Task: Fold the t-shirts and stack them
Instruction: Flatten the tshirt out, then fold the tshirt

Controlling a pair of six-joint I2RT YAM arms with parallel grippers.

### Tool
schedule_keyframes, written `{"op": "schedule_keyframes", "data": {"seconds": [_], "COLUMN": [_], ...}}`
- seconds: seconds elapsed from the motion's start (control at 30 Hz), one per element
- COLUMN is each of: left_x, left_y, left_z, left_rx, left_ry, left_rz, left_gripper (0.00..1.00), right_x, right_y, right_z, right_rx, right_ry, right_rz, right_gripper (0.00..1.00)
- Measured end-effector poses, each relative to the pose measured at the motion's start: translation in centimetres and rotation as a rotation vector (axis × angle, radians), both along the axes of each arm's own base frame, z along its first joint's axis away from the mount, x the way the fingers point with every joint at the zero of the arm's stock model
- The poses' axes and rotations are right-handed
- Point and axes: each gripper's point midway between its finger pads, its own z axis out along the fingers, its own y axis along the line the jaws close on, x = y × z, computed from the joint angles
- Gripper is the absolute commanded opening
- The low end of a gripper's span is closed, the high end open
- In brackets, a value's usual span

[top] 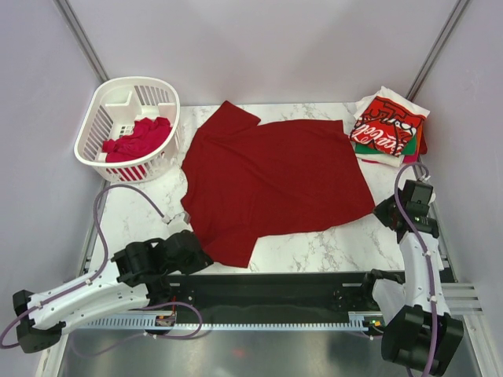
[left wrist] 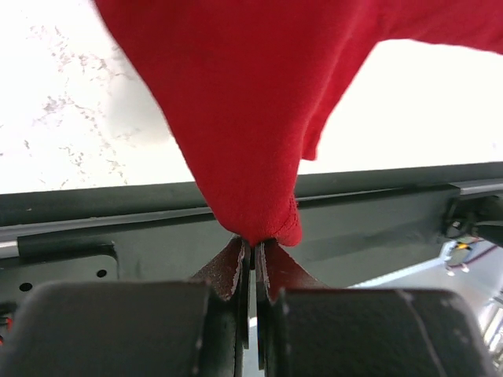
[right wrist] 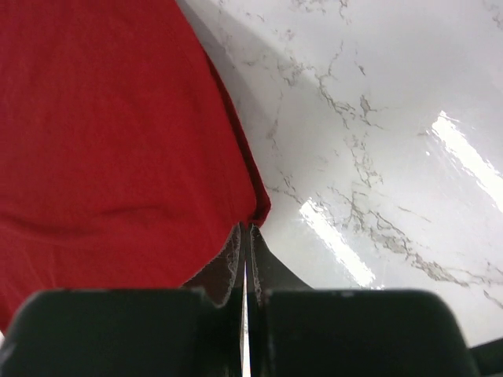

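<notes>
Next, I bring the near sleeve [top: 232, 250], since it reaches the black front bar, back over the t-shirt's body [top: 216, 161] with my left gripper, folding the t-shirt's near side in.
A plain dark red t-shirt [top: 271, 177] lies spread out on the marble table [top: 330, 247]. My left gripper [top: 206, 254] is at its near left part and is shut on a pinch of the red cloth [left wrist: 251, 157], held over the black front rail. My right gripper [top: 379, 209] is at the shirt's near right corner [right wrist: 255, 212] and is shut on its hem, low over the table. A stack of folded t-shirts [top: 389, 129], topped by a red one with white Coca-Cola script, sits at the back right.
A white slotted basket [top: 126, 100] stands at the back left with a crumpled red t-shirt [top: 140, 140] in it. A black rail [top: 267, 287] runs along the table's near edge. Grey walls close in both sides.
</notes>
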Motion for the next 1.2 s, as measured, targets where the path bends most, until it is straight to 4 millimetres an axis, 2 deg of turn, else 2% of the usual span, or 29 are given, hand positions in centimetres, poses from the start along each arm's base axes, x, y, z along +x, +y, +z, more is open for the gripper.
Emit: {"op": "schedule_keyframes", "data": {"seconds": [0.1,0.3,0.5,0.67,0.77,0.97,1.07,1.2], "left_x": [0.0,-0.6,-1.4,-2.3,-2.8,-2.7,-1.9,0.1], "left_y": [-0.2,0.2,1.5,3.1,3.7,4.0,4.1,2.9], "left_z": [0.9,2.8,6.2,6.5,6.9,9.1,10.2,12.0], "left_rx": [-0.016,-0.025,-0.067,-0.039,-0.047,-0.083,-0.040,0.104], "left_ry": [-0.006,0.010,-0.010,0.020,0.024,-0.008,-0.040,-0.106], "left_rz": [-0.002,-0.015,-0.014,-0.003,0.000,0.010,0.001,-0.075], "left_gripper": [0.02,0.02,0.02,0.02,0.02,0.02,0.02,0.02], "right_x": [-0.9,-4.1,-5.1,-5.6,-5.6,-5.1,-4.0,-1.1], "right_y": [0.2,1.3,2.2,3.1,3.3,3.0,2.7,2.4], "right_z": [0.8,0.9,0.1,0.4,1.3,2.8,4.0,5.6], "right_rx": [0.003,0.032,0.067,0.071,0.056,0.023,0.017,0.026], "right_ry": [0.010,0.052,0.112,0.129,0.111,0.078,0.061,0.016], "right_rz": [-0.004,-0.021,0.001,0.039,0.062,0.066,0.066,0.065], "right_gripper": [0.00,0.00,0.00,0.00,0.00,0.00,0.00,0.00]}}
